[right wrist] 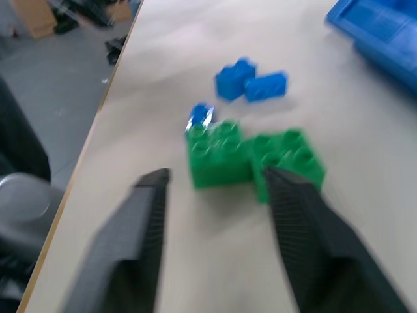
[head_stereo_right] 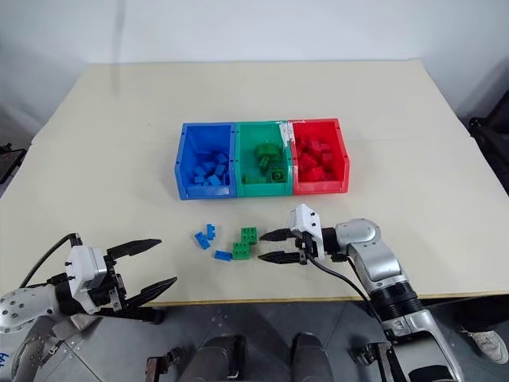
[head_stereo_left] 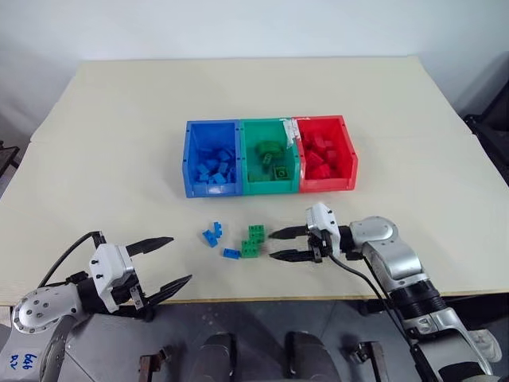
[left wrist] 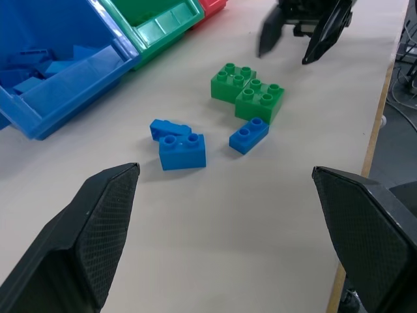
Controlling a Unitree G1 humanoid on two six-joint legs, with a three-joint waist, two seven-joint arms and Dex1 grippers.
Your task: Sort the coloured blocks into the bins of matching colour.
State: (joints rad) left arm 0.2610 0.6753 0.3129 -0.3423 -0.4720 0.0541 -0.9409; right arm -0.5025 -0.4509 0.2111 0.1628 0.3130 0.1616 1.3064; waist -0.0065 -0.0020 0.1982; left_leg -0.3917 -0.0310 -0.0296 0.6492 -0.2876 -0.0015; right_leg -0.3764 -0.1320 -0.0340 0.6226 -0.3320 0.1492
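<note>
My right gripper should open around the farther green block (head_stereo_left: 256,232) alone and carry it to the green bin (head_stereo_left: 269,163), because one finger of my right gripper points at that block.
Three joined bins stand mid-table: the blue bin (head_stereo_left: 213,189), green bin (head_stereo_left: 270,188) and red bin (head_stereo_left: 328,185), each holding blocks of its own colour. In front of them lie loose blocks: two separate green blocks (head_stereo_left: 254,239), touching, a pair of blue blocks (head_stereo_left: 211,234) and one small blue block (head_stereo_left: 231,253). My right gripper (head_stereo_left: 273,245) is open, level with the table, its fingertips just right of the green blocks and holding nothing. My left gripper (head_stereo_left: 180,259) hangs open near the table's front edge, left of the loose blocks, also with nothing in it.
The beige table (head_stereo_left: 119,127) stretches wide around the bins. Its front edge (head_stereo_left: 262,299) runs just below the loose blocks and both grippers. A dark object (head_stereo_left: 495,135) stands beyond the right edge.
</note>
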